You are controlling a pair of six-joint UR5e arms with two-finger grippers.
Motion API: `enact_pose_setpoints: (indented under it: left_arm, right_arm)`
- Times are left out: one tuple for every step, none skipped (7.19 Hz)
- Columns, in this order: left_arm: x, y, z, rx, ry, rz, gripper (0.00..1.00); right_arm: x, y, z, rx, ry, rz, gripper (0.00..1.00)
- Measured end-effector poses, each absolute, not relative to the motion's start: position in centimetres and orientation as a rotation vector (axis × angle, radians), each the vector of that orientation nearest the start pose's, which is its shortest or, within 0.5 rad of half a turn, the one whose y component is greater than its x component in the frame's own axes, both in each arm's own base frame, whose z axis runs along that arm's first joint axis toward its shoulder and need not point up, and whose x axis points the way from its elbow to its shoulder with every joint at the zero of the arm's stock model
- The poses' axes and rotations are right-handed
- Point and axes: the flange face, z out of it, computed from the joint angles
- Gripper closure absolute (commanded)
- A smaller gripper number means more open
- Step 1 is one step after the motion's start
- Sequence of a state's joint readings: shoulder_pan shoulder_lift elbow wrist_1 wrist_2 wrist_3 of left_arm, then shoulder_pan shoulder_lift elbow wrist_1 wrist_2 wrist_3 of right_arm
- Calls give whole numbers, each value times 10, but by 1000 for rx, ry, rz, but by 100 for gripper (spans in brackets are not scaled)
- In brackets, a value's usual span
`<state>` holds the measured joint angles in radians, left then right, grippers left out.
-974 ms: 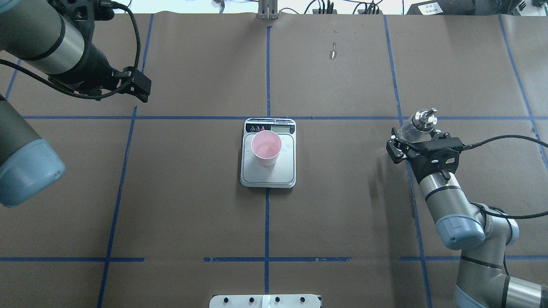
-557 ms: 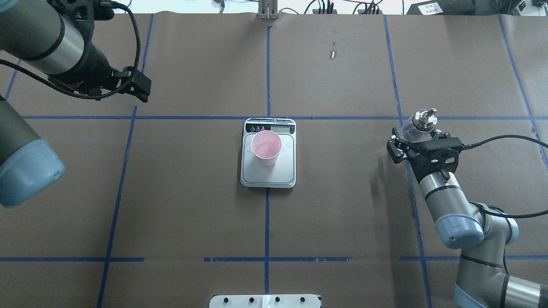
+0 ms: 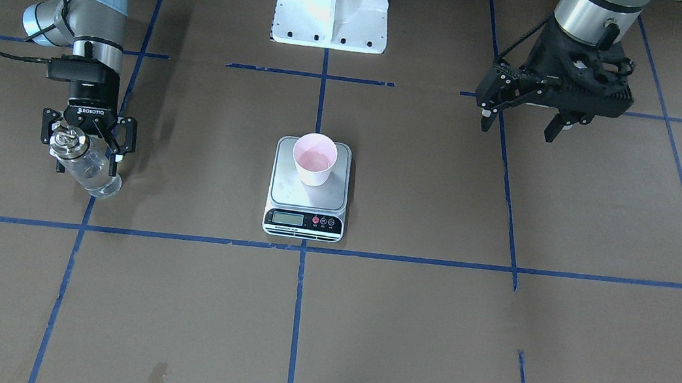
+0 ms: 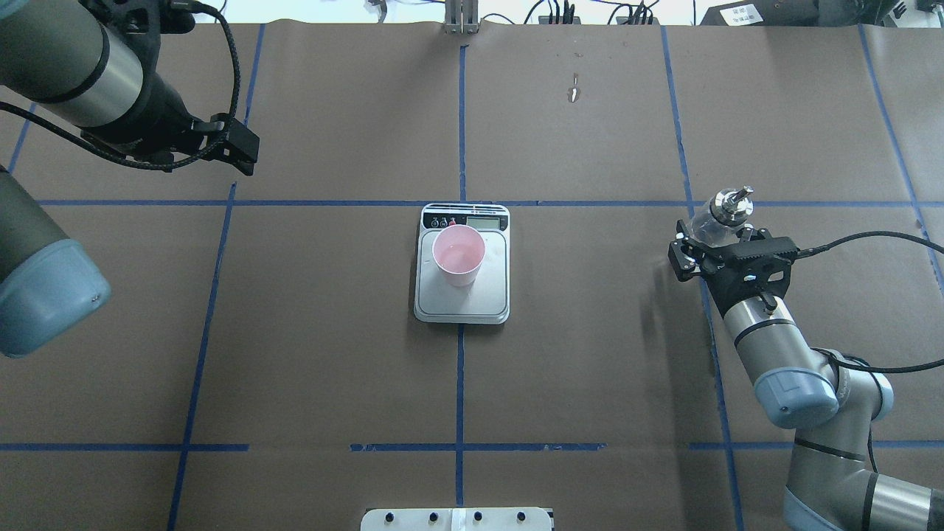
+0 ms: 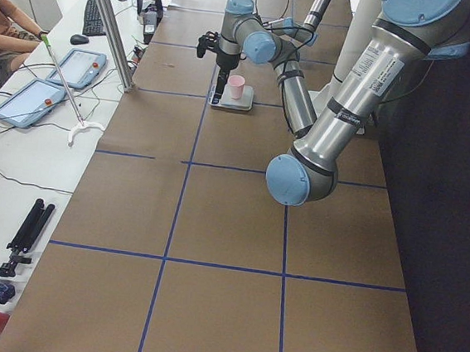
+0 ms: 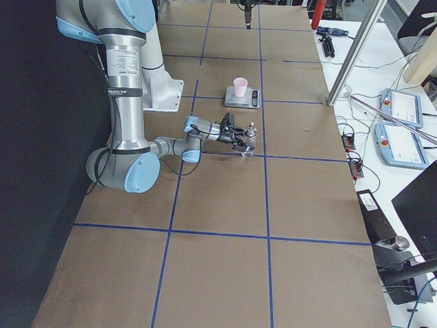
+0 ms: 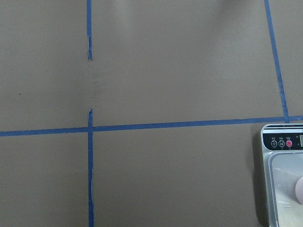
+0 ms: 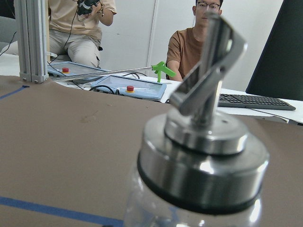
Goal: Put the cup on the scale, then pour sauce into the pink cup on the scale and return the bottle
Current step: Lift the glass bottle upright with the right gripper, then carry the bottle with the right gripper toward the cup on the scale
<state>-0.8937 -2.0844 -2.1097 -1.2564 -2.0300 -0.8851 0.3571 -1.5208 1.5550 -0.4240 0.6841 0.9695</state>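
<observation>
My gripper will tilt the glass bottle, and the silver spout's flap (image 8: 224, 59) will then swing open, because it sits on a pivot with a long tail (image 8: 183, 99).
The pink cup (image 4: 458, 254) stands upright on the steel plate of the scale (image 4: 462, 299), near its middle; both also show in the front view, cup (image 3: 314, 159) on scale (image 3: 307, 200). The glass bottle (image 4: 721, 214) with its silver spout stands on the table at the right, and clear sauce shows through it in the front view (image 3: 90, 170). My right gripper (image 3: 85, 159) is open, its fingers apart on either side of the bottle. My left gripper (image 3: 517, 133) is open and empty, raised at the far left.
Blue tape lines cross the brown paper table cover (image 4: 590, 354). The robot's white base (image 3: 331, 12) stands at the near edge. Operators and tablets (image 8: 128, 87) are beyond the far edge. The scale's corner shows in the left wrist view (image 7: 284, 161).
My right gripper has shifted very slightly to the right while the bottle stays put. My left arm has held still. Cup and scale have not moved.
</observation>
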Motion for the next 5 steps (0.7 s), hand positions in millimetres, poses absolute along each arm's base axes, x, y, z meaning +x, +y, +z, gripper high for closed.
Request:
enact_pose_setpoints:
  left_arm:
    - [267, -474, 191, 206, 820, -26, 0]
    - [266, -474, 191, 206, 820, -27, 0]
    - [266, -474, 191, 207, 820, -27, 0]
    - [266, -474, 191, 207, 820, -27, 0]
    - [266, -474, 190, 208, 822, -26, 0]
  right_arm:
    - [-403, -374, 507, 1192, -646, 325, 100]
    - [-401, -375, 510, 1196, -667, 334, 100]
    - [-399, -378, 510, 1197, -676, 341, 100]
    - [-396, -387, 503, 1194, -699, 348, 100]
    - [-388, -404, 492, 1200, -706, 336, 100]
